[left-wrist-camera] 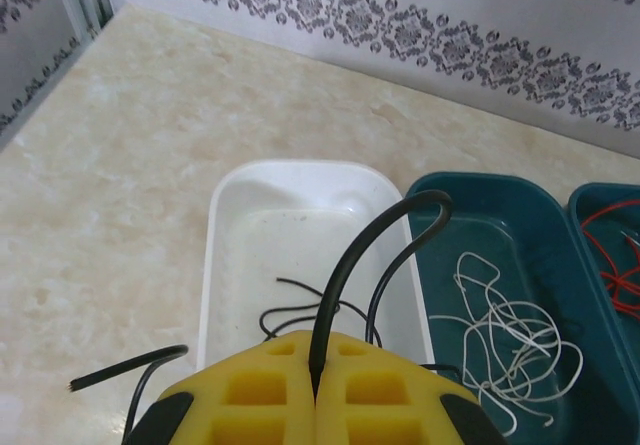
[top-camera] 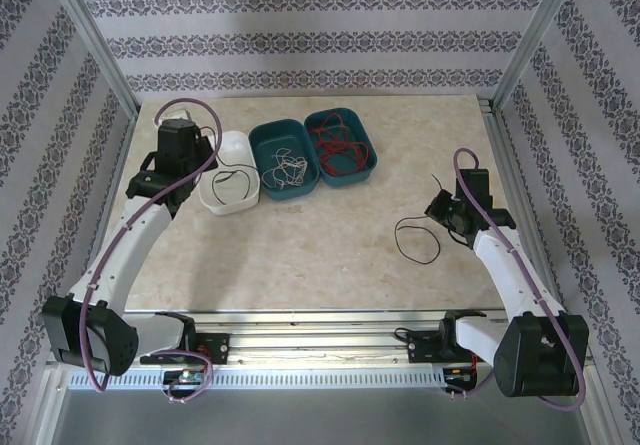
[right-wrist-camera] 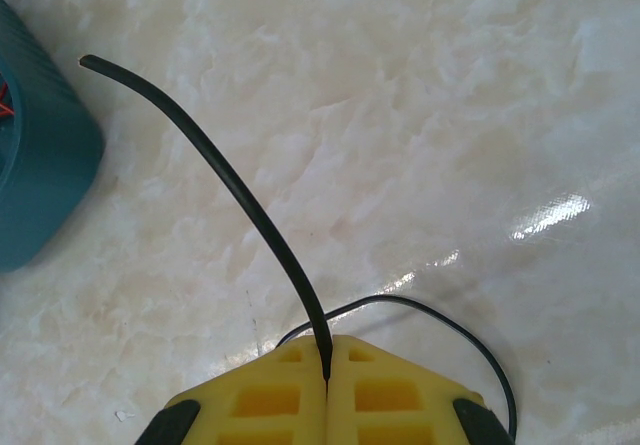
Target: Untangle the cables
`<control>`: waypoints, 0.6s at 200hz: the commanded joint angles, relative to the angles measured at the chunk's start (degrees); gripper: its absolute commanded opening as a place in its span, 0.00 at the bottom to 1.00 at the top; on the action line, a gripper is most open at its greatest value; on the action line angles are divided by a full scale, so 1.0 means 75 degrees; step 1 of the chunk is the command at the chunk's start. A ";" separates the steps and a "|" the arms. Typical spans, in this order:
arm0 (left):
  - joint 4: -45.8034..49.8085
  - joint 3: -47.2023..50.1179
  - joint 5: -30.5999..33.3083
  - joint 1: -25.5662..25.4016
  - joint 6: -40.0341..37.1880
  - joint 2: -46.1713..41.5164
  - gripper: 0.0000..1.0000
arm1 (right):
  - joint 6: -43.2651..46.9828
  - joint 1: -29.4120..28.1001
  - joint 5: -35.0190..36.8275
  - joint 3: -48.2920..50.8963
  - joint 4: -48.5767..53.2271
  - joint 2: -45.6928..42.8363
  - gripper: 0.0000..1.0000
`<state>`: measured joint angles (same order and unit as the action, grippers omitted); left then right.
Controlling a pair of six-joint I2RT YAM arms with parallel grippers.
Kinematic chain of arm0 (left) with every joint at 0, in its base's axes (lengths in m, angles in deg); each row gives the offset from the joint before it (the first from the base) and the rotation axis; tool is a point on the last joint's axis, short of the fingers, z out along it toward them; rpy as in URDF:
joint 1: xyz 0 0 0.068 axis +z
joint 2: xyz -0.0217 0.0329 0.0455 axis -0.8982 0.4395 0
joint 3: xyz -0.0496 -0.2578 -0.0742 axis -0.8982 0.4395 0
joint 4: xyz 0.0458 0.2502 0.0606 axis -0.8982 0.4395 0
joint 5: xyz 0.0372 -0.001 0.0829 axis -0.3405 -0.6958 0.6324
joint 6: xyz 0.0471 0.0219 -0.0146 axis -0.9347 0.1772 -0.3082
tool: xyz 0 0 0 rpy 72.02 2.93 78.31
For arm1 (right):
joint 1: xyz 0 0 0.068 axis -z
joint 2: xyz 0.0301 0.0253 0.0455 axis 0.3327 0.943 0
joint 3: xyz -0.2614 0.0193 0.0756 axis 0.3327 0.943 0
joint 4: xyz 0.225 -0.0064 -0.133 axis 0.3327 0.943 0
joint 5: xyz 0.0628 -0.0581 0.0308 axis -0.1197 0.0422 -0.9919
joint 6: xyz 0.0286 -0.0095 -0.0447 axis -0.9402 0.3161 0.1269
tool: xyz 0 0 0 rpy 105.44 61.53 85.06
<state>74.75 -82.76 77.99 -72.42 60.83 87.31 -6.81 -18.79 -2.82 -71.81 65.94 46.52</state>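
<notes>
Next, my left gripper swings back over the tray point(top-camera: 233, 177) and lowers the cable inside, because one end of the black cable point(left-wrist-camera: 74, 385) hangs outside the white tray's rim.
The cables lie sorted by colour. Red cables point(top-camera: 338, 137) fill the right teal tray point(top-camera: 372, 161), white cables point(left-wrist-camera: 510, 340) lie in the middle teal tray point(left-wrist-camera: 480, 205), and black cables point(left-wrist-camera: 300, 305) in the white tray point(left-wrist-camera: 225, 265). My left gripper point(left-wrist-camera: 315, 363) hovers at the white tray's left edge, shut on a black cable point(left-wrist-camera: 375, 235) that arcs up and back down into the tray. My right gripper point(right-wrist-camera: 327, 357) is low over the bare table at the right, shut on another black cable point(right-wrist-camera: 225, 175) whose loop point(top-camera: 415, 241) lies on the table.
The three trays stand in a row at the back of the marble-patterned table point(top-camera: 300, 255). A corner of the right teal tray point(right-wrist-camera: 40, 155) sits left of my right gripper. Aluminium frame posts point(top-camera: 515, 50) and patterned walls enclose the table.
</notes>
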 commanded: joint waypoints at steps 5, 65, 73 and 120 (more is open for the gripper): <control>0.0327 -0.0552 0.0510 0.0103 -0.0477 0.0014 0.00 | -0.0072 0.0066 0.0088 0.0080 -0.0019 0.0024 0.00; 0.0521 -0.0792 0.0552 0.0170 -0.0679 0.0008 0.00 | -0.0092 0.0062 0.0034 0.0056 -0.0055 0.0123 0.00; 0.0556 -0.0804 0.0629 0.0174 -0.0702 0.0055 0.00 | -0.0113 0.0068 0.0029 0.0056 -0.0055 0.0129 0.00; 0.0535 -0.0828 0.0506 0.0176 -0.0648 0.0444 0.00 | -0.0130 0.0066 0.0025 0.0080 -0.0052 0.0129 0.00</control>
<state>77.27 -87.11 81.84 -71.67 56.72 88.93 -6.85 -18.79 -2.82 -71.76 65.92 47.26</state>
